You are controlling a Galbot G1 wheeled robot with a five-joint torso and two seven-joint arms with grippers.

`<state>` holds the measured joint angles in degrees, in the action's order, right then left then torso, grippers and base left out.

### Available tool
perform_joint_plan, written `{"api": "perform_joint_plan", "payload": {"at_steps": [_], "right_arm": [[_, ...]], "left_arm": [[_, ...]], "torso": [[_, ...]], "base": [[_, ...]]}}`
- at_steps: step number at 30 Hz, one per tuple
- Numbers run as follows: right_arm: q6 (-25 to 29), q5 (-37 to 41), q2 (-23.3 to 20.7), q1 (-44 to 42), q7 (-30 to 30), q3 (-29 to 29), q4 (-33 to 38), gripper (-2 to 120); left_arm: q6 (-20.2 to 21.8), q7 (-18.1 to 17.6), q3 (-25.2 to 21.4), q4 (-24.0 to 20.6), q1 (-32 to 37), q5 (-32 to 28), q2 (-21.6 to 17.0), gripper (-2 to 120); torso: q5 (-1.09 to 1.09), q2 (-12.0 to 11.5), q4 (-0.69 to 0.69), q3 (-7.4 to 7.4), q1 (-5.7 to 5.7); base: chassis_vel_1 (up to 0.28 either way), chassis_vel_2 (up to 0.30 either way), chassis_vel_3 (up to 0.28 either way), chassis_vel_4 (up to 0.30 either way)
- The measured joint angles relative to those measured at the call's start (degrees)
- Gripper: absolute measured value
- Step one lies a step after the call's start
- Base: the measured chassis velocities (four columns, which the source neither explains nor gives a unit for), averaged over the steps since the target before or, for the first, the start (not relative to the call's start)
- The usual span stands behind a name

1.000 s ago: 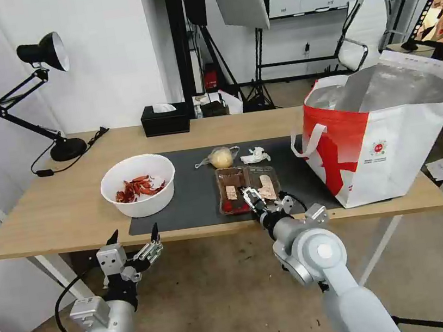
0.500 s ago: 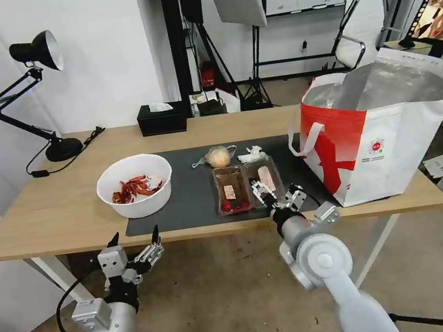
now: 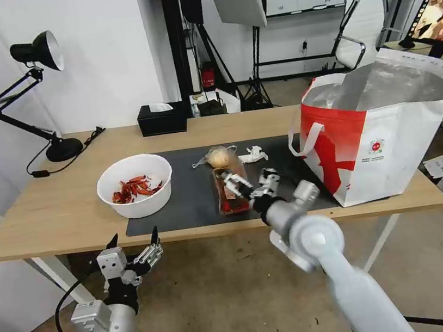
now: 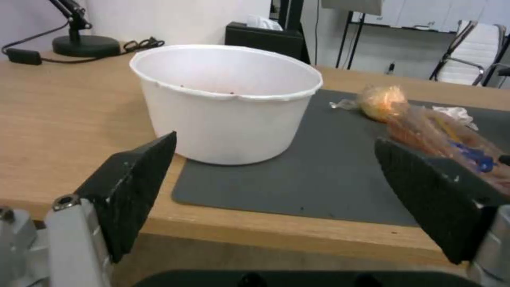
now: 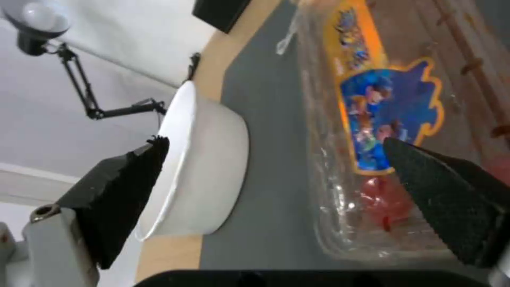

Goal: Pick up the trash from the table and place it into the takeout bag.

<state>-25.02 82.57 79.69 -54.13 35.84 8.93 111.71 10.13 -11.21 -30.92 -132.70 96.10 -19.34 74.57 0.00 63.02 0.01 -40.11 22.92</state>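
Observation:
I expect the clear hinged tray's folded halves (image 3: 226, 198) to stay together when I lift the tray by its rim, because they lie one on the other and my fingers will pinch both at once.
The clear hinged tray (image 3: 230, 200) with red scraps lies on the dark mat (image 3: 192, 192) of the table (image 3: 46, 212). My right gripper (image 3: 248, 181) hovers open just over it, one finger over the tray's left half, and the right half is folded over the left. In the right wrist view the tray (image 5: 372, 99) with its blue sticker lies under one finger of the right gripper (image 5: 276, 145). The white bowl (image 3: 135, 184) of chili shells stands to the left. Behind are the small bag (image 3: 219, 157) and the tissue (image 3: 253, 154). The takeout bag (image 3: 387, 131) stands open at the right. My left gripper (image 3: 133, 244) waits open below the table's front edge, facing the bowl (image 4: 226, 101).
A black desk lamp (image 3: 35, 54) and its cord occupy the back left corner. A black tissue box (image 3: 163, 120) sits at the table's back edge. Tripods and a white chair (image 3: 364, 30) stand behind the table. Bare wood lies left of the bowl.
My right gripper has moved left and farther over the tray, its wrist rolled, and the tray's right half is now folded over the left. The left arm has stayed put.

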Motion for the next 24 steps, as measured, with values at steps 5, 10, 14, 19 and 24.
{"api": "perform_joint_plan", "payload": {"at_steps": [5, 10, 14, 19, 24], "right_arm": [[1.95, 2.25, -1.01, -0.34, -0.9, 0.78, 1.14, 100], [4.71, 1.25, -2.82, 0.61, -7.5, 1.67, 2.55, 100], [5.26, -20.66, -9.17, 5.11, -19.01, -2.5, -0.77, 93], [5.26, -40.26, -16.24, 10.13, -32.18, -7.11, -6.19, 78], [7.7, -48.99, -21.51, 18.4, -42.63, -11.68, -14.34, 57]], "left_arm": [[-0.03, -0.04, -0.04, -0.06, -0.02, 0.02, -0.04, 100], [-0.07, -0.06, -0.05, -0.25, -0.07, -0.04, -0.23, 100], [-0.07, -0.6, -0.08, -0.87, -0.07, -1.95, -1.42, 100], [0.1, -1.61, 0.15, -1.07, -0.22, -4.41, -3.07, 100], [0.39, -1.74, 1.0, -0.05, -2.75, -7.34, -4.12, 100]], "torso": [[0.0, 0.0, -0.01, 0.0, 0.0], [0.01, 0.0, -0.02, 0.01, 0.0], [0.01, 0.01, 0.0, 0.01, -0.01], [0.02, 0.01, -0.01, 0.0, 0.0], [0.0, 0.01, -0.01, 0.0, 0.0]], "base": [[0.0, 0.0, 0.0, 0.0], [0.0, 0.0, 0.0, 0.0], [0.0, 0.0, 0.0, 0.0], [0.0, 0.0, 0.0, 0.0], [0.0, 0.0, 0.0, 0.0]]}}
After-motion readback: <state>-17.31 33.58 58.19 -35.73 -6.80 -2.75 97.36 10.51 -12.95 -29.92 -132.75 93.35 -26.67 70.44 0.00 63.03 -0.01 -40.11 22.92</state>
